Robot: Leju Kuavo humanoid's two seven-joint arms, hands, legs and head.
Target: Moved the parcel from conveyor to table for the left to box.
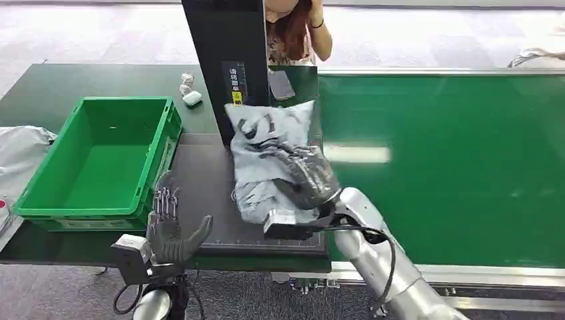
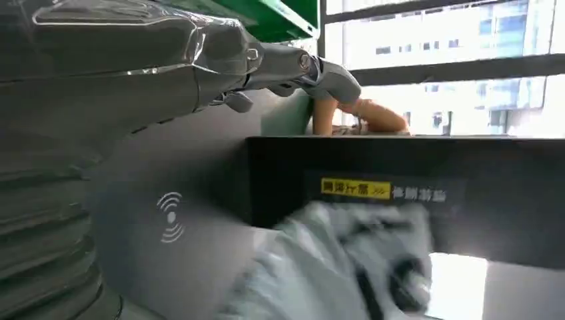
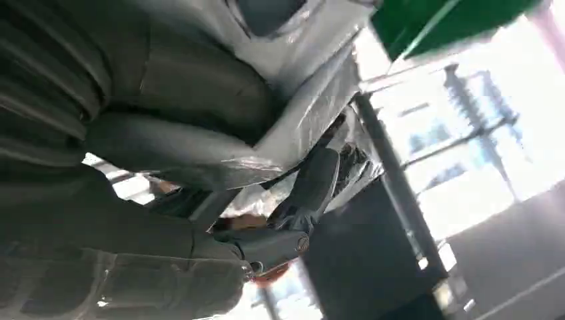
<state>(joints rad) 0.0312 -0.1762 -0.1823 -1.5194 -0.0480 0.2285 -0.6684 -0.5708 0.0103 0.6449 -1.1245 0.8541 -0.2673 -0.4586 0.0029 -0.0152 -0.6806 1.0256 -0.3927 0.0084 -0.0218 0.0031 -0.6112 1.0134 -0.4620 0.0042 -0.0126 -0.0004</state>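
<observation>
The parcel's grey plastic (image 1: pixel 272 133) is creased by soft folds (image 1: pixel 257 193), so the parcel will bunch up in my left gripper and its ends will hang down when I lift it.
The parcel (image 1: pixel 266 153) is a grey plastic mailer with black markings, held in the air above the dark table pad (image 1: pixel 200 187) in front of the black upright scanner post (image 1: pixel 223 60). My right hand (image 1: pixel 306 177) grips its right side, fingers wrapped over the bag; the right wrist view shows the fingers (image 3: pixel 313 187) pressed into the crinkled plastic (image 3: pixel 300 113). My left hand (image 1: pixel 170 223) hovers open near the pad's front left corner, apart from the parcel. In the left wrist view the parcel (image 2: pixel 340 267) is blurred below the post's yellow label (image 2: pixel 353 188). The green box (image 1: pixel 100 157) stands empty at the left.
The green conveyor belt (image 1: pixel 453 167) runs along the right. A person (image 1: pixel 293 30) stands behind the post. Small white items (image 1: pixel 190 90) lie behind the box, and a grey bag (image 1: pixel 20 150) lies at the far left.
</observation>
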